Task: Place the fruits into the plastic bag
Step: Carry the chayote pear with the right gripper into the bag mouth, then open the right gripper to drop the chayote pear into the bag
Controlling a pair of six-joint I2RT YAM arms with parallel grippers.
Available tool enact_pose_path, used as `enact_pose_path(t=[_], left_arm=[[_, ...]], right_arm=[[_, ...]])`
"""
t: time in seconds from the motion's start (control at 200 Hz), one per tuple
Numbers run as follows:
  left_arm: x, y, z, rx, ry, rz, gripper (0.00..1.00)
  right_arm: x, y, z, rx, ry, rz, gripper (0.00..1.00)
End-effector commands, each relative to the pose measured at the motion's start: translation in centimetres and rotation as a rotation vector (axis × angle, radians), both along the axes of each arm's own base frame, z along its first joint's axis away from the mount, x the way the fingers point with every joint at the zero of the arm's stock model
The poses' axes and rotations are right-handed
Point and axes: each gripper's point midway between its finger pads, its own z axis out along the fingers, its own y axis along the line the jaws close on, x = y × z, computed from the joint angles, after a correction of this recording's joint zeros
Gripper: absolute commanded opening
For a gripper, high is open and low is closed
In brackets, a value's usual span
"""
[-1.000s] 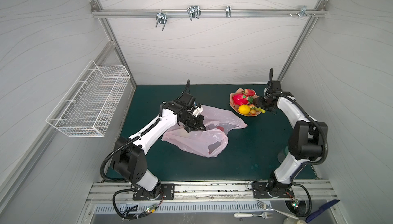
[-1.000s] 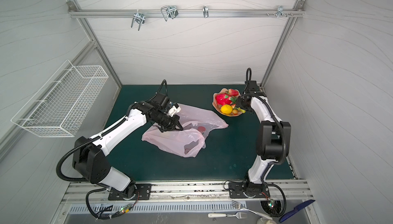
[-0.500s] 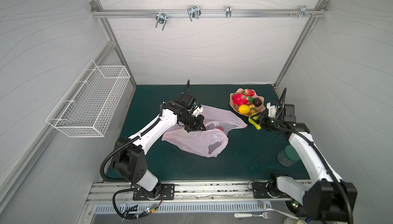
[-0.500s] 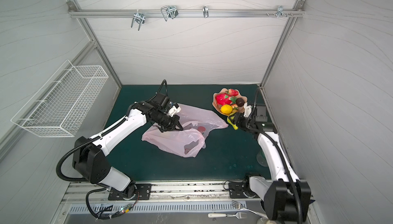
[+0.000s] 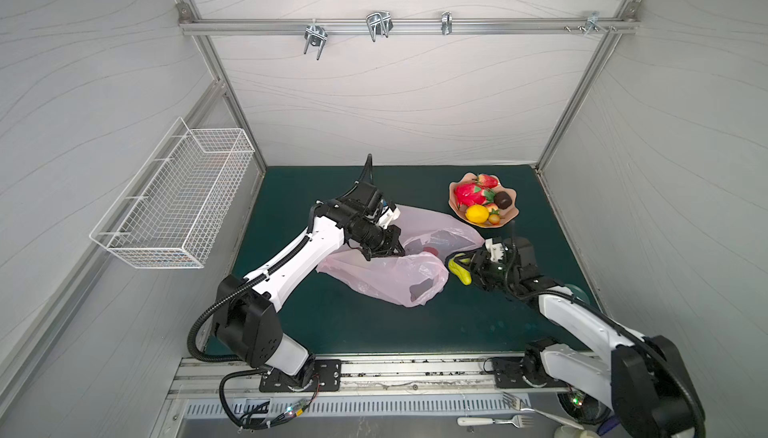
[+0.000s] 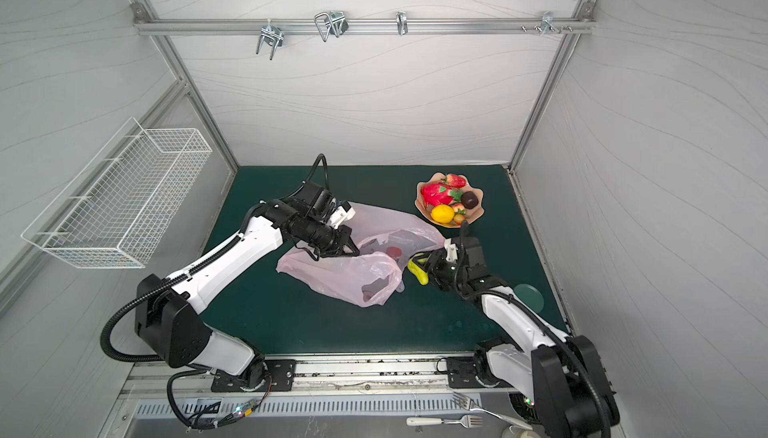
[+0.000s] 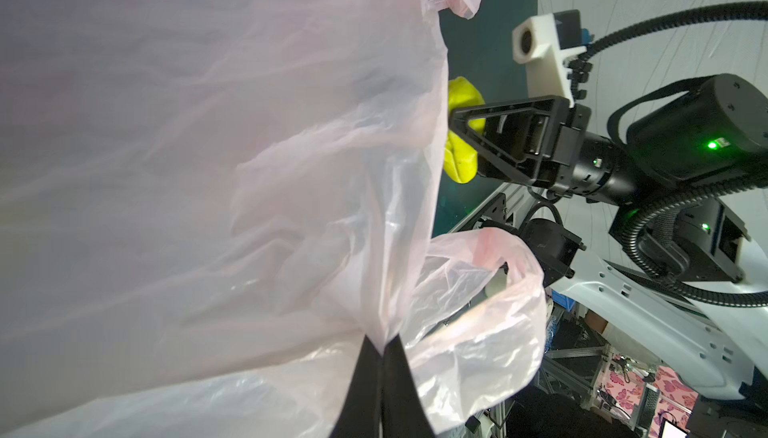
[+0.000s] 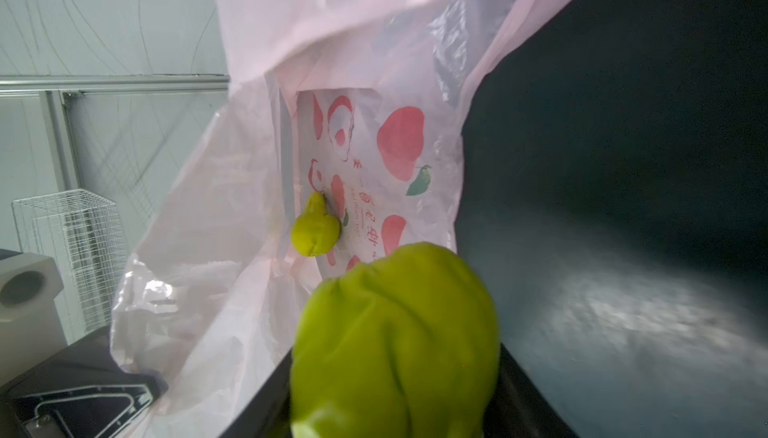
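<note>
The plastic bag's opening is wide in front of the held pear, so my right gripper should keep going deep inside and let go beside the other pear.
The pale pink plastic bag lies crumpled mid-mat. My left gripper is shut on its upper edge, holding the mouth up. My right gripper is shut on a green-yellow pear right at the bag's open mouth. In the right wrist view, another pear lies inside the bag. The dragon fruit, lemon, a strawberry and a dark round fruit sit on the peach plate.
A white wire basket hangs on the left wall. A clear jar with a green lid stands on the mat near the right arm. A fork rests on the front ledge. Hooks hang from the rail above.
The right arm has swung from the plate down to the bag's mouth, carrying the pear. The left arm and the bag have stayed put.
</note>
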Motion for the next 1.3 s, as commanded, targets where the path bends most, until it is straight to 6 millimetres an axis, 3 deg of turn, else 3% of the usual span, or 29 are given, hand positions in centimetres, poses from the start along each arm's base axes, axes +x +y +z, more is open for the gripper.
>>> enact_pose_path(t=[0.0, 0.505, 0.645, 0.725, 0.835, 0.965, 1.296], left_arm=[[0.2, -1.0, 2.1, -0.058, -0.071, -0.033, 0.0], [0.0, -2.3, 2.4, -0.079, -0.103, -0.07, 0.0], [0.2, -2.4, 2.3, -0.08, -0.111, -0.067, 0.0], [0.2, -2.4, 2.1, -0.079, -0.113, -0.067, 0.0], [0.3, -2.3, 1.9, -0.074, -0.114, -0.065, 0.0], [0.2, -2.0, 1.7, -0.061, -0.117, -0.059, 0.0], [0.5, -1.0, 0.8, -0.027, -0.11, -0.031, 0.0]], right_arm=[[2.3, 3.0, 2.4, 0.106, -0.054, -0.036, 0.29], [4.1, 15.3, 0.8, 0.218, 0.028, 0.114, 0.28], [3.6, 17.6, -0.2, 0.176, 0.066, 0.158, 0.39], [3.5, 18.1, -0.9, 0.144, 0.099, 0.165, 0.49], [3.6, 18.5, -0.9, 0.127, 0.118, 0.178, 0.71], [3.2, 17.8, -1.2, 0.093, 0.137, 0.189, 0.92], [2.1, 15.6, 0.0, 0.104, 0.164, 0.203, 0.99]])
